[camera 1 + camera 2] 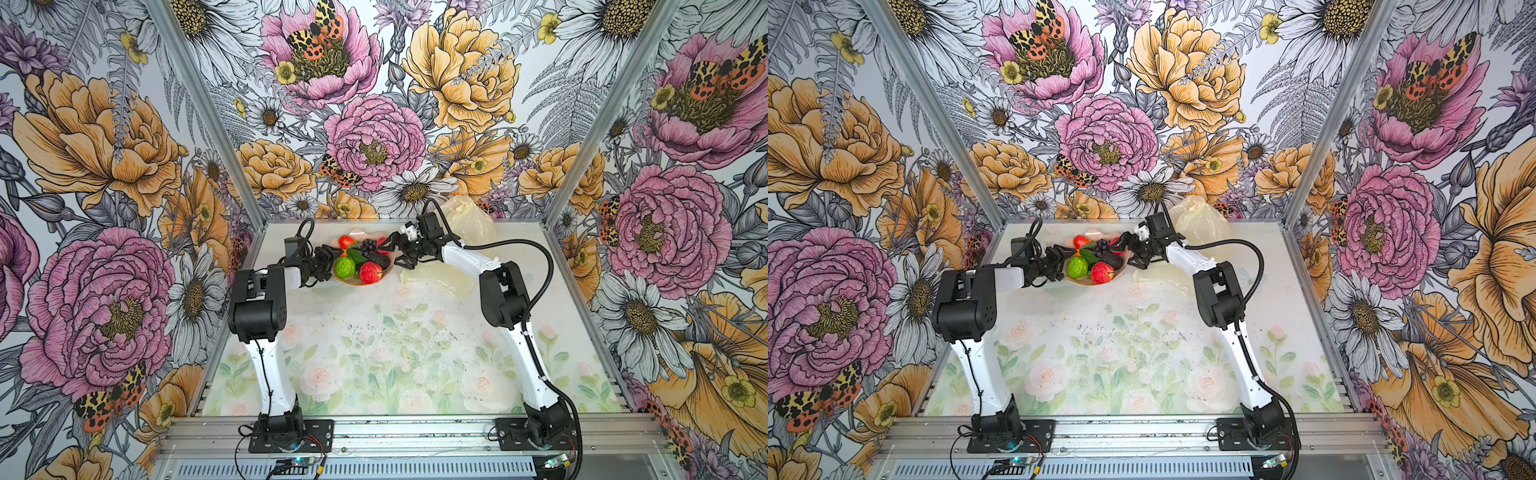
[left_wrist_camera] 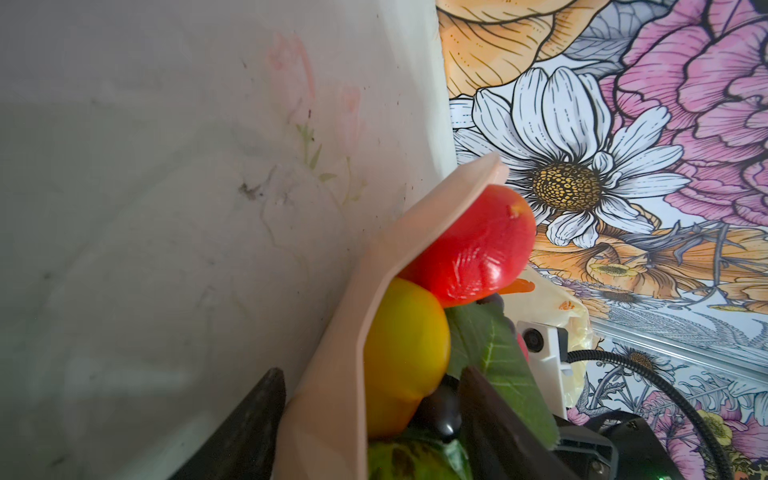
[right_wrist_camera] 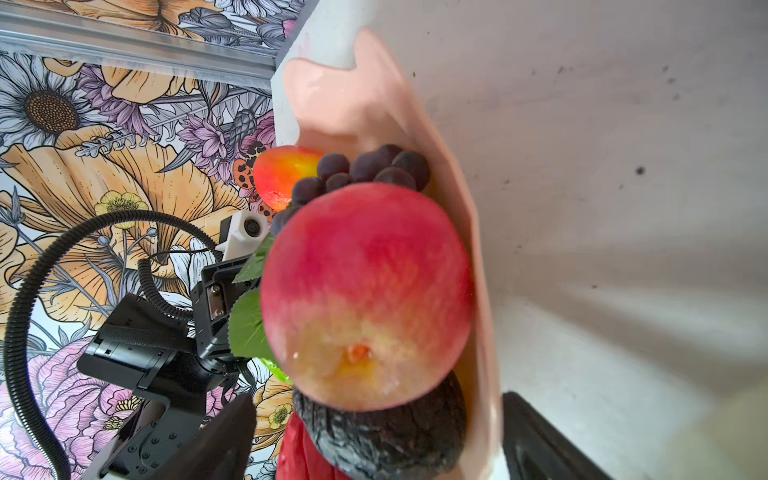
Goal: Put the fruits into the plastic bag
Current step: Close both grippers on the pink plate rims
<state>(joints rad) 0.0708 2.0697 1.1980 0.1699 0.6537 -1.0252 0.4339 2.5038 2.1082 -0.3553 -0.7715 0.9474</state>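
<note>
My right gripper's open fingers are around the avocado [image 3: 388, 428] and the bowl's rim, so next I move back, pinch the bowl's rim alone [image 3: 489, 392] and pull the bowl nearer.
The fruits lie heaped in a pink bowl [image 1: 353, 284] [image 1: 1084, 283] at the table's back middle: lime-green fruit [image 1: 345, 266], red apple [image 1: 371, 272], grapes [image 1: 368, 247], avocado [image 1: 379, 259]. My left gripper [image 1: 330, 262] [image 2: 372, 374] is open at the bowl's left side, one finger outside the bowl wall [image 2: 332, 374] and one among the fruit beside a yellow fruit [image 2: 407, 345]. My right gripper [image 1: 395, 251] [image 3: 378, 399] is open at the bowl's right side, straddling its rim, with the avocado [image 3: 386, 436] and a red apple [image 3: 365, 291] just ahead. The plastic bag [image 1: 465, 224] [image 1: 1200, 222] lies crumpled behind the right arm.
Flowered walls close in the table on three sides, with metal frame posts at the back corners. The bowl sits near the back wall. Part of the bag [image 1: 440, 278] spreads on the table under the right forearm. Both arm bases are bolted at the front rail.
</note>
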